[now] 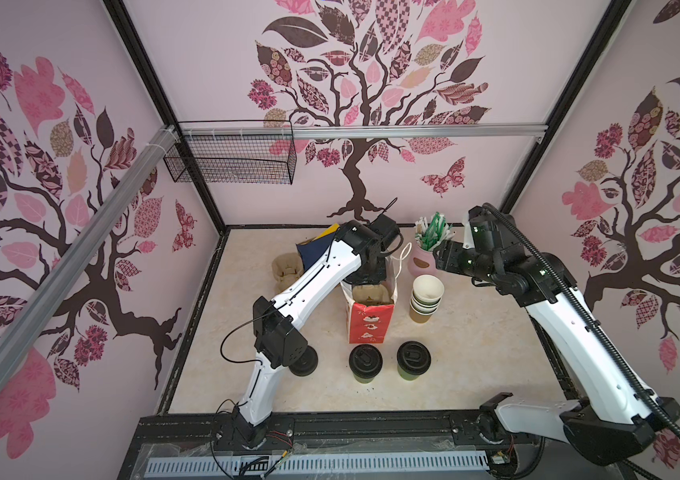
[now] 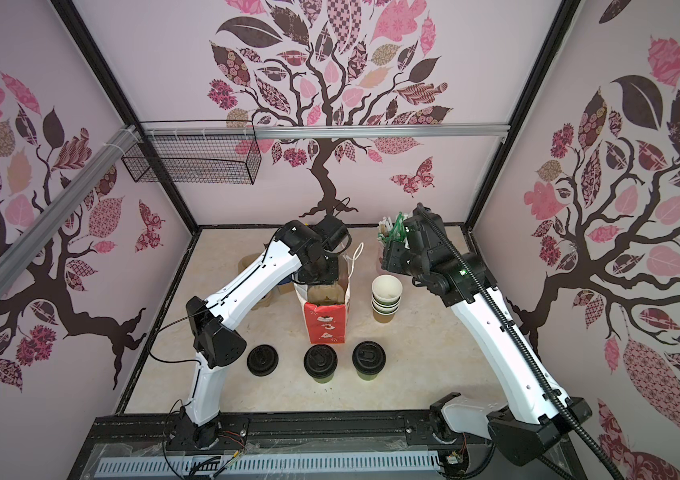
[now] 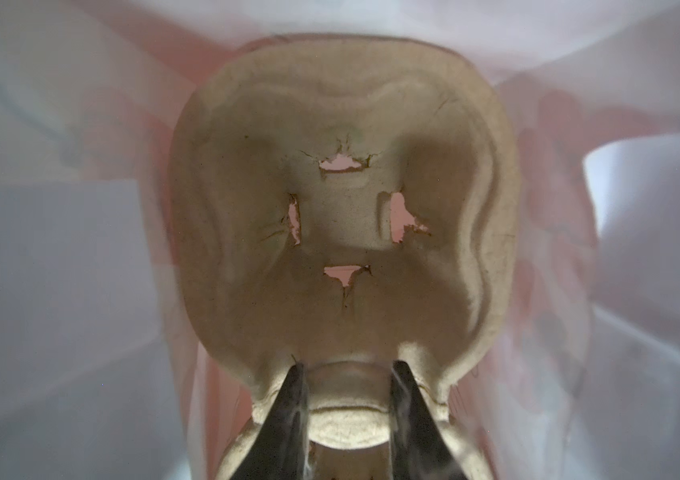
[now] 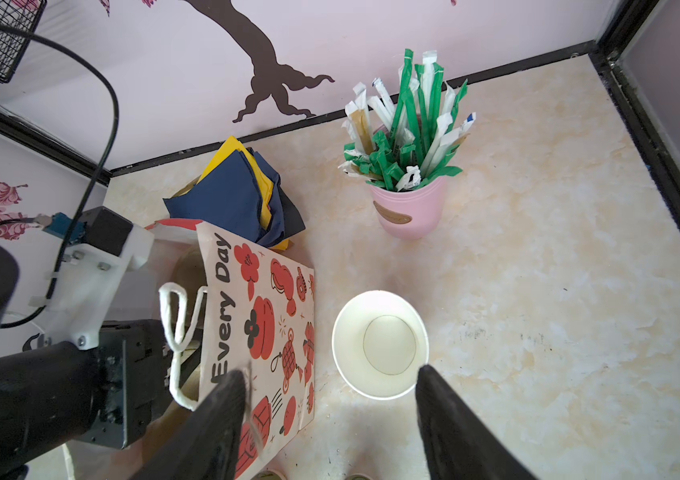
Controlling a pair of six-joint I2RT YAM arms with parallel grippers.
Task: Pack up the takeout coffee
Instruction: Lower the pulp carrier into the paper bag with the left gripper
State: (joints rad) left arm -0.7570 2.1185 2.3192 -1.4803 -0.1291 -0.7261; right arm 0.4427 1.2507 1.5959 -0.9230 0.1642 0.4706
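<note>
My left gripper keeps lowering the brown pulp cup carrier (image 1: 369, 293) and lets go at the bottom of the bag, because the carrier is lined up lengthwise inside the paper bag's sides (image 1: 371, 323).
Two takeout coffee cups with black sip lids stand side by side at the table's front, one (image 1: 365, 362) left of the other (image 1: 413, 360), in both top views. Just behind them stands a red-and-white paper bag (image 1: 367, 322) with its mouth open. My left gripper (image 3: 348, 365) reaches down into the bag and is shut on the ridge of a brown pulp cup carrier (image 3: 342, 95), which sits between the bag's walls. My right gripper (image 4: 330, 372) hangs open in the air to the right of the bag, above a stack of lidless cups (image 4: 380, 345), holding nothing.
A loose black lid (image 2: 262, 360) lies left of the coffee cups, beside my left arm's elbow. A pink pot of wrapped straws (image 4: 409, 208) and folded blue and yellow napkins (image 4: 238, 191) stand at the back. Another pulp carrier (image 1: 286, 270) lies behind my left arm. A wire basket (image 1: 230, 153) hangs on the back wall.
</note>
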